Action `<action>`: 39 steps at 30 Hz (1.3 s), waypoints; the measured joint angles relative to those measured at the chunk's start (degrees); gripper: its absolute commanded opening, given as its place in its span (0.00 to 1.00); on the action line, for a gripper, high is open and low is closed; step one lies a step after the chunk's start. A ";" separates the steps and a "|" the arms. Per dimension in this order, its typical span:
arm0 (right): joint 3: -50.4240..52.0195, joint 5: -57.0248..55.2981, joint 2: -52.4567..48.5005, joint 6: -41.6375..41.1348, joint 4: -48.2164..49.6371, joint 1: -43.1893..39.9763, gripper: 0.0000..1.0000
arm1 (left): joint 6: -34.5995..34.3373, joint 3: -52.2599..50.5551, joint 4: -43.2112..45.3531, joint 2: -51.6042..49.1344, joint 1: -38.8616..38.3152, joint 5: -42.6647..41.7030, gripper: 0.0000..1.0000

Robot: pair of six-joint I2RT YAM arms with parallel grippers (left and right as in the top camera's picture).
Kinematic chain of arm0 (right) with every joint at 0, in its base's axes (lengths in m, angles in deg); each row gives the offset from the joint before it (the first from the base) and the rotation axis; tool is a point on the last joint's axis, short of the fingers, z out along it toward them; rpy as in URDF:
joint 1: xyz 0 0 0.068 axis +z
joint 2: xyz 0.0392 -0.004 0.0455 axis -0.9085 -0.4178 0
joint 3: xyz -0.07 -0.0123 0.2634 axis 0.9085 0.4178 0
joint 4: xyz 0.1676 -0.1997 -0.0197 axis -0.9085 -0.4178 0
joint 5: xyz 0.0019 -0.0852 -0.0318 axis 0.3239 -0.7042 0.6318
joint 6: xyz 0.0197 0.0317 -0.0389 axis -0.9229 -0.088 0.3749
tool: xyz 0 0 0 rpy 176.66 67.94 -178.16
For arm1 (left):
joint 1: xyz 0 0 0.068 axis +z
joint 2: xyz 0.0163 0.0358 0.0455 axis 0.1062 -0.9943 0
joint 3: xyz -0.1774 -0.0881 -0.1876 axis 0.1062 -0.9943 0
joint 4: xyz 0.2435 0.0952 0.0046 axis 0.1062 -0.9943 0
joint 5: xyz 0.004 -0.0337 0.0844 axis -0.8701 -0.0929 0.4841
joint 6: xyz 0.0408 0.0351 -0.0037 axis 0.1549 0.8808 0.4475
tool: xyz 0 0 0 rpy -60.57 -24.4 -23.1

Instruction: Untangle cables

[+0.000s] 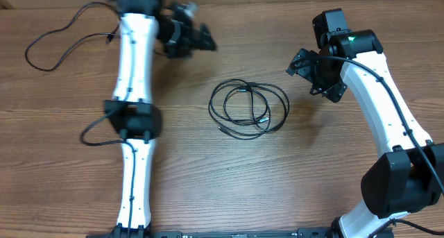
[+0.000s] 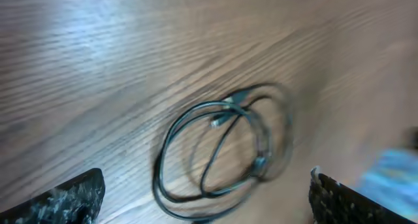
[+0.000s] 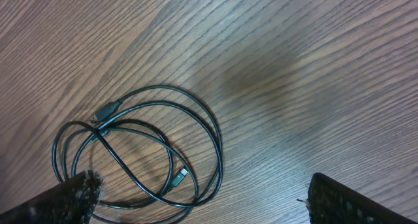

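Observation:
My gripper will spread the coil into wide loops when it lifts and pulls it, because the black cable (image 2: 159, 168) lies in loose overlapping loops (image 2: 243, 111) with open gaps.
Two thin black cables (image 1: 248, 108) lie coiled together in overlapping loops on the wooden table at the centre. They also show in the left wrist view (image 2: 222, 152), blurred, and in the right wrist view (image 3: 140, 149) with plug ends visible. My left gripper (image 1: 201, 38) is open and empty, above the table to the cables' upper left. My right gripper (image 1: 305, 68) is open and empty, to the cables' upper right. Neither touches the cables.
Another black cable (image 1: 59, 37) trails over the table at the far left. The wooden table (image 1: 222, 175) runs wide around the coil.

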 measured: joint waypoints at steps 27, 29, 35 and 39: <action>0.00 0.02 0.00 0.02 0.00 0.00 1.00 | -4.33 -37.86 6.12 12.00 -13.84 19.21 0.61; 0.00 0.00 0.00 0.00 0.02 -0.02 1.00 | -4.28 -39.28 8.22 12.00 -13.84 19.17 0.58; 0.00 0.00 0.00 0.00 0.00 -0.02 1.00 | -4.28 -42.18 14.60 12.00 -14.12 17.59 0.56; 0.00 0.02 0.00 0.02 0.00 0.00 1.00 | -4.83 -44.72 18.16 12.00 -15.28 16.92 0.27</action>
